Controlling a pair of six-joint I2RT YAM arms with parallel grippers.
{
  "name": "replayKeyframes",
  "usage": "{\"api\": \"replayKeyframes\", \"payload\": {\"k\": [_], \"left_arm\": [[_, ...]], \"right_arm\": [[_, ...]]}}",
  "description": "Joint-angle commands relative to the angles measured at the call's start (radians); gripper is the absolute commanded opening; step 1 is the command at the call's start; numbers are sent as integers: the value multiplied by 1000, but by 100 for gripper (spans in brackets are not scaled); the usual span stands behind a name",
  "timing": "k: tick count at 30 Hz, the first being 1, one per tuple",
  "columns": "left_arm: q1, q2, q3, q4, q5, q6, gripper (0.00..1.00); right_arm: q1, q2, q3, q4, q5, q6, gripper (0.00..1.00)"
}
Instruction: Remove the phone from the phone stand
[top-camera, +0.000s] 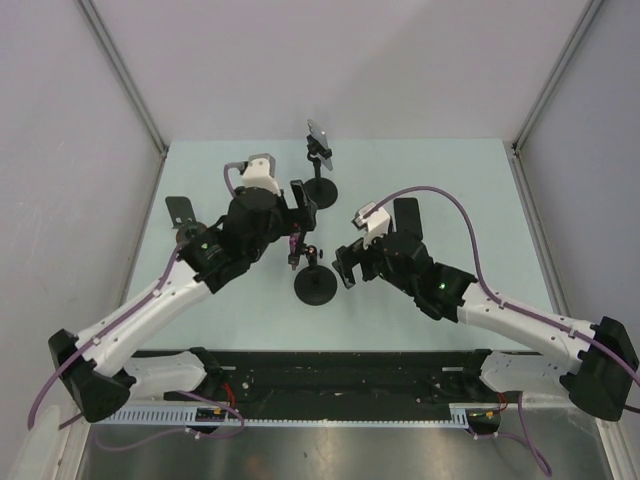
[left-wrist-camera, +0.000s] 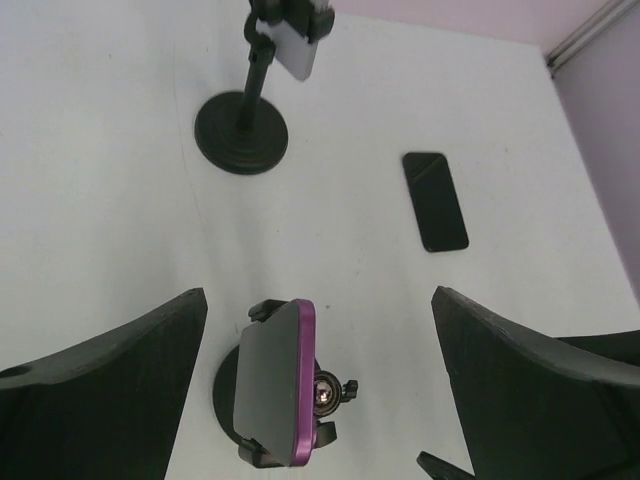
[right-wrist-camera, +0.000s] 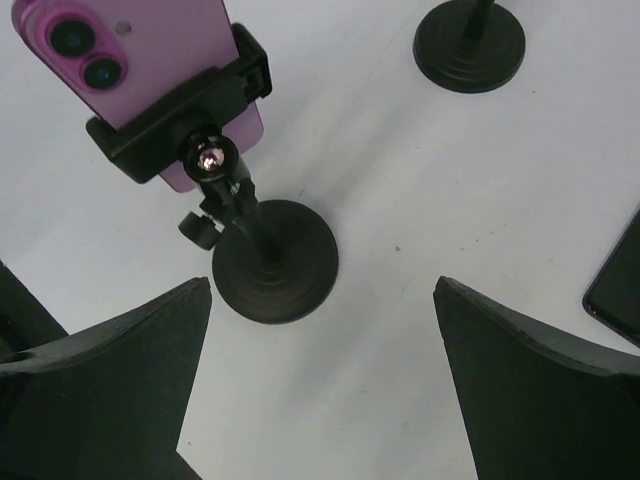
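Note:
The clamped purple phone (top-camera: 294, 246) has my left gripper filling the space over it, so next my left gripper backs off first. My right gripper should take the phone's top edge (left-wrist-camera: 304, 382).
A purple phone (left-wrist-camera: 270, 385) is clamped in a black phone stand (right-wrist-camera: 275, 262) at mid table; it also shows in the top view (top-camera: 294, 244) and, from behind, in the right wrist view (right-wrist-camera: 140, 60). My left gripper (left-wrist-camera: 318, 295) is open above it, one finger to each side, touching nothing; the top view shows it (top-camera: 303, 213) just beyond the phone. My right gripper (right-wrist-camera: 322, 284) is open and empty beside the stand's base, on its right in the top view (top-camera: 345, 263). A second stand (top-camera: 320, 188) further back holds a pale phone (left-wrist-camera: 300, 45).
A black phone (left-wrist-camera: 435, 200) lies flat on the table right of the stands, close by my right wrist (top-camera: 405, 215). A small black object (top-camera: 180, 210) sits at the table's left edge. Grey walls enclose the table on three sides.

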Motion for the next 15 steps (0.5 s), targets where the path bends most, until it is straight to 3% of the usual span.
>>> {"api": "replayKeyframes", "payload": {"k": [1, 7, 15], "left_arm": [[39, -125, 8, 34, -13, 67, 100], [164, -271, -54, 34, 91, 169, 100], [211, -458, -180, 44, 39, 290, 100]], "right_arm": [[47, 18, 99, 50, 122, 83, 100], [94, 108, 234, -34, 191, 178, 100], [134, 267, 468, -160, 207, 297, 100]]}}
